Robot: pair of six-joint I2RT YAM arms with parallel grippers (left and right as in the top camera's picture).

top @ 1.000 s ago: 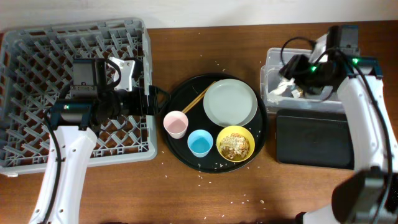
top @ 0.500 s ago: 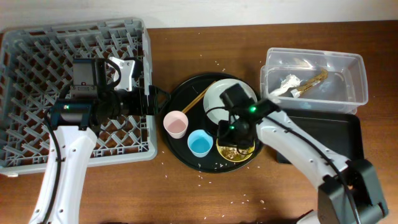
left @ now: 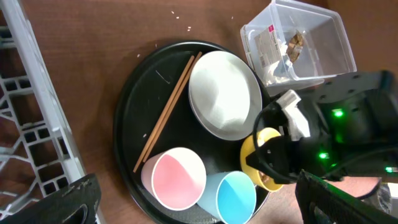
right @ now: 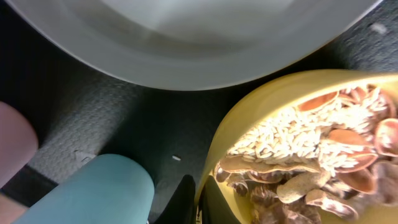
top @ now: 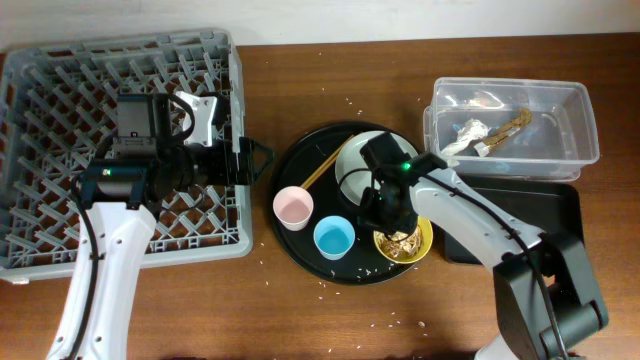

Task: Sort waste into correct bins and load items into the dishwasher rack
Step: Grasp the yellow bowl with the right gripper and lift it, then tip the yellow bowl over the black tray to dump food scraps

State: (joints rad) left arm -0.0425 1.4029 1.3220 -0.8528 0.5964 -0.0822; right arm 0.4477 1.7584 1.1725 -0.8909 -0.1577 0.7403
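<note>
The yellow bowl is full of food scraps and rice [top: 399, 244], so next my right gripper picks it up and empties them into the black rectangular tray [top: 535, 208] before my left gripper loads the rack.
My right gripper [right: 200, 200] is shut on the rim of the yellow bowl [right: 245, 146]; the rim sits between its two dark fingers. The bowl [top: 408, 244] holds tan-brown food scraps [right: 311, 162] and rice. Beside it on the round tray stand the blue cup [top: 333, 238] and the pink cup [top: 293, 208]. The pale grey plate [top: 357, 168] and the chopsticks [top: 320, 165] lie behind, the plate partly under my right arm. The left gripper [top: 252, 160] hangs open at the right edge of the dishwasher rack [top: 60, 120], holding nothing. The clear tub [top: 560, 150] holds the white napkin [top: 468, 135] and the brown wrapper [top: 512, 124].
The large round black tray [top: 288, 172] carries all the dishes in the middle of the table. The shallow black rectangular tray [top: 525, 225] lies right of it, in front of the tub. Rice grains are scattered on the wooden table around the round tray.
The right arm swung from the clear tub to the yellow bowl and closed on its rim. Bowl, cups and round tray shifted a little to the right. The left arm stayed still.
</note>
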